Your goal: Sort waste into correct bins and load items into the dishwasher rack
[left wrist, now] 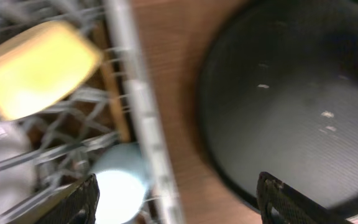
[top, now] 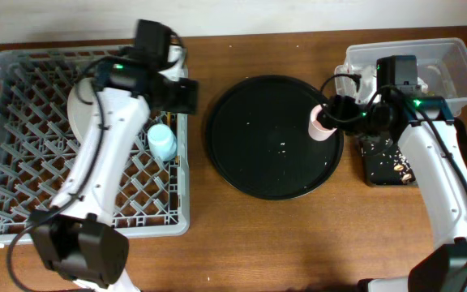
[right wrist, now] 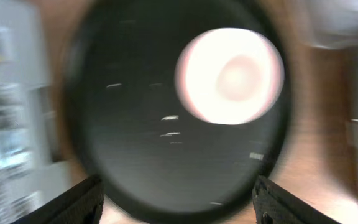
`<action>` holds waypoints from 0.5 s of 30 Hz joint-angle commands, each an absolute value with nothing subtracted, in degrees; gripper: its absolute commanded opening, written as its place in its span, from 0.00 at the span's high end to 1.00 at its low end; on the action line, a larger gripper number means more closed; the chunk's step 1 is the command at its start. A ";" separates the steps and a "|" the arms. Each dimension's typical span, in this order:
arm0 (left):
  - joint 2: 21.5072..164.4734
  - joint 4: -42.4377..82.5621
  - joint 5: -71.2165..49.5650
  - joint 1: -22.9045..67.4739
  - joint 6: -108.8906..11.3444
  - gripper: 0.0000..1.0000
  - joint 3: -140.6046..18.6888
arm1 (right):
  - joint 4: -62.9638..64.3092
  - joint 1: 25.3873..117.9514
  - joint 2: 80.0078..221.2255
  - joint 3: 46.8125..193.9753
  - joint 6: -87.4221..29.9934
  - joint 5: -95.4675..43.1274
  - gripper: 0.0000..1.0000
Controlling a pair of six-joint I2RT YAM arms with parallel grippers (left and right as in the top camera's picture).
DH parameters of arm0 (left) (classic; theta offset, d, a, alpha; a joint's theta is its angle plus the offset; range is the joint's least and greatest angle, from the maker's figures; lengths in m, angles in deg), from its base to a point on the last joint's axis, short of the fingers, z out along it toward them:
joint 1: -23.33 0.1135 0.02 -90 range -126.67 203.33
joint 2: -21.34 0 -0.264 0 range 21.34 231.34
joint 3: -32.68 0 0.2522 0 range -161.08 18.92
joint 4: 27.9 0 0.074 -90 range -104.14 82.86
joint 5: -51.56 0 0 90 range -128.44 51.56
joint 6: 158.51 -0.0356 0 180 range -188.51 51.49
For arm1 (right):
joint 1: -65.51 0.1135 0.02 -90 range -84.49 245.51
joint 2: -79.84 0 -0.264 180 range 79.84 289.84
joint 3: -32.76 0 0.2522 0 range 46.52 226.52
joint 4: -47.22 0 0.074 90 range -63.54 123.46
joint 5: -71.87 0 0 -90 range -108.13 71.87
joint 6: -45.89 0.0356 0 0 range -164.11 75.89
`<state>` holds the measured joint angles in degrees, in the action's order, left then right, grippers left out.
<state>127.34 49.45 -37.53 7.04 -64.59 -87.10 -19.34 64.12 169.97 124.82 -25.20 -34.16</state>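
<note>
The pink cup (top: 319, 127) is on the other side of the round tray from the rack, so I should grab the pink cup's rim (right wrist: 276, 78) with my right gripper and hand the cup over to my left gripper.
The dishwasher rack (top: 23, 162) fills the left. It holds the pale grey plate (top: 82, 113) on edge, the light blue cup (top: 163, 143) and the yellow block (left wrist: 36, 68). A thin brown stick, perhaps chopsticks (left wrist: 114, 93), lies by the rack's rim (left wrist: 135, 106). The blue cup (left wrist: 120, 186) also shows in the left wrist view. My left gripper (top: 186, 95) (left wrist: 178, 205) is open and empty over the rack's right edge. The pink cup (top: 323, 123) (right wrist: 229, 74) stands on the round tray's right side. My right gripper (top: 343, 110) (right wrist: 179, 202) is open and empty above it. The spoon is out of view.
The large round black tray (top: 258, 162) (right wrist: 135, 93) (left wrist: 291, 106) lies in the middle with a few crumbs (top: 282, 148). The clear tub (top: 460, 65) stands at the back right with white paper inside. The flat black tray (top: 377, 170) with tan scraps lies below it.
</note>
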 commanded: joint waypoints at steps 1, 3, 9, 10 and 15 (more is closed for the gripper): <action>128.17 47.72 -35.87 1.99 -65.24 0.19 -87.73 | -19.38 64.40 172.38 125.17 -22.35 -21.94 0.34; 129.35 46.50 -35.87 0.29 -65.05 0.18 -87.71 | -18.62 64.38 176.79 125.17 -21.02 -22.33 0.49; 132.13 46.28 -35.85 -0.30 -65.02 0.18 -87.71 | -15.58 64.38 186.84 125.17 -20.67 -22.53 0.72; 132.15 46.28 -35.85 -0.30 -65.02 0.18 -87.71 | -15.38 64.38 187.06 125.17 -20.65 -22.55 0.77; 132.26 46.30 -35.85 -0.30 -65.02 0.18 -87.71 | -14.99 64.38 186.49 125.19 -21.33 -25.77 0.68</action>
<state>131.60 46.41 -36.31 -0.06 -64.56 -87.10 -14.81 64.12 187.02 124.99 -20.61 -23.60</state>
